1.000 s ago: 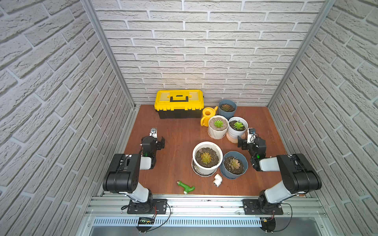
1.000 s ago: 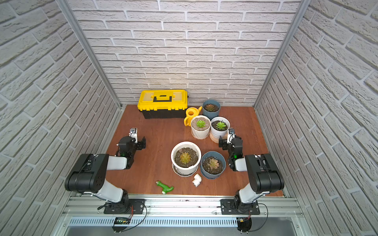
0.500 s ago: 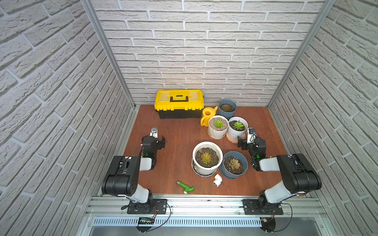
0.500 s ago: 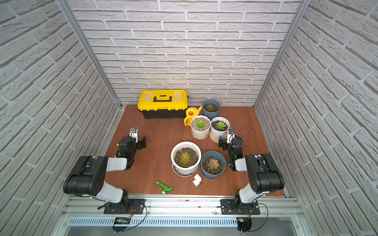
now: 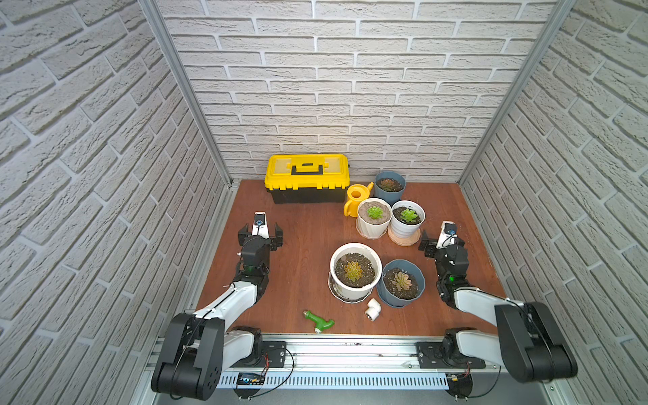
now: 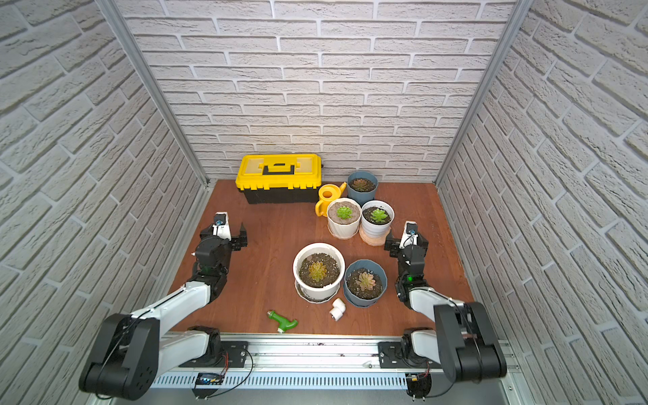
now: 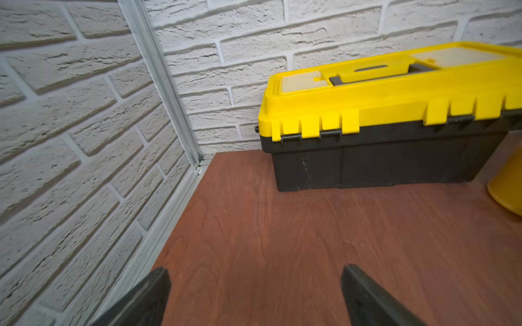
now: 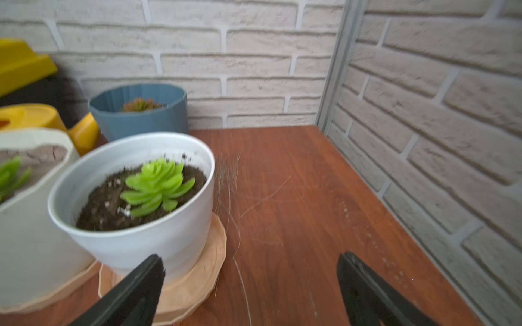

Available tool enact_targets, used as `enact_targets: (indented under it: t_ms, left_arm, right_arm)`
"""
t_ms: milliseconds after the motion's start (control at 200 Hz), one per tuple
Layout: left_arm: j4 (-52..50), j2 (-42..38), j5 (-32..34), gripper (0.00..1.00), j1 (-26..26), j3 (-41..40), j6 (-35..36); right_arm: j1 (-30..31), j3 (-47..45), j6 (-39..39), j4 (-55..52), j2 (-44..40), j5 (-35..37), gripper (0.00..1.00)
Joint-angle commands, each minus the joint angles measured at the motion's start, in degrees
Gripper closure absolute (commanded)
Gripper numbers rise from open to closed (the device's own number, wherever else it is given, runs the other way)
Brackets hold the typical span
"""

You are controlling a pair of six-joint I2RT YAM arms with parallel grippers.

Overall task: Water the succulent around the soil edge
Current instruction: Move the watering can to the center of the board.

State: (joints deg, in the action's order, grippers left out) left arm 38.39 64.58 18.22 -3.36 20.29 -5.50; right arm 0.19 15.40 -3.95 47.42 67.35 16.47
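The yellow watering can (image 5: 357, 196) is right up against the toolbox and the cream pot. Next, my left gripper pulls the can clear by its handle (image 5: 346, 208) before watering.
Several potted succulents stand right of centre on the wooden table (image 5: 308, 273). A large white pot (image 5: 355, 271) and a blue pot (image 5: 401, 284) are nearest; a cream pot (image 5: 374, 217), a white pot on a saucer (image 5: 407, 219) and a blue pot (image 5: 390, 182) stand behind. The yellow watering can (image 5: 356, 201) stands beside the cream pot. My left gripper (image 5: 260, 234) (image 7: 255, 271) hangs open and empty over bare table at the left. My right gripper (image 5: 442, 242) (image 8: 250, 258) is open and empty, just right of the saucer pot (image 8: 135, 240).
A yellow and black toolbox (image 5: 308, 177) (image 7: 381, 118) stands against the back wall. A green fitting (image 5: 319, 319) and a white pipe elbow (image 5: 372, 309) lie near the front edge. Brick walls close in the left, right and back sides.
The left arm has risen and shifted slightly sideways. The right arm has also risen and shifted slightly sideways, all the pots stay where they were, and both grippers remain open.
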Motion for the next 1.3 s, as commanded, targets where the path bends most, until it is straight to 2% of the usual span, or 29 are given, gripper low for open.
enact_targets:
  t_ms: [0,75,115,210,345,485,545,630,730,875,1100,1295]
  left_arm:
    - [-7.3,-3.3,1.8,0.02,-0.3,2.6,-11.8]
    - [-20.1,-5.6,6.0,0.02,-0.5,6.0,-22.0]
    - [-23.2,-5.9,6.3,0.02,-0.3,7.1,-24.2]
    - [-19.9,-5.2,-1.1,0.02,-0.3,6.6,-22.3]
    - [-15.1,-2.9,-10.8,0.02,-0.3,7.6,-23.7]
    - [-10.3,4.4,-19.9,0.02,-1.2,12.5,-22.8]
    - [-9.3,8.6,-22.3,0.02,-2.5,15.6,-20.8]
    - [-10.3,14.7,-24.6,0.02,-5.6,21.4,-14.3]
    - [-12.9,22.0,-25.9,0.02,-9.4,28.9,-6.5]
    - [-16.9,32.1,-28.0,0.06,-12.5,39.4,-0.3]
    - [-21.7,44.9,-35.1,0.15,-14.2,52.9,3.8]
    - [-21.9,51.5,-38.1,0.2,-15.0,59.2,3.9]
  right_arm:
    - [0.2,4.1,-4.9,-13.1,-5.7,4.9,0.01]
    - [0.3,7.0,-7.2,-21.4,-8.6,3.2,0.01]
    - [0.4,9.0,-8.3,-25.5,-9.7,1.5,0.01]
    - [0.9,14.2,-9.4,-34.1,-10.4,-3.9,0.01]
    - [3.3,22.1,-8.3,-43.6,-8.2,-10.0,0.06]
    - [7.7,29.7,-6.2,-50.2,-4.8,-13.6,0.09]
    - [10.0,32.8,-4.8,-53.2,-3.2,-14.2,0.11]
    - [12.8,36.0,-3.3,-56.0,-1.0,-15.7,0.13]
    - [14.7,37.5,-2.8,-56.8,0.0,-19.4,0.17]
    - [16.3,34.4,-2.8,-53.5,-1.3,-23.6,0.18]
    - [17.1,27.8,-4.8,-45.1,-3.3,-26.5,0.18]
    - [17.2,26.0,-6.2,-41.3,-3.5,-26.8,0.18]
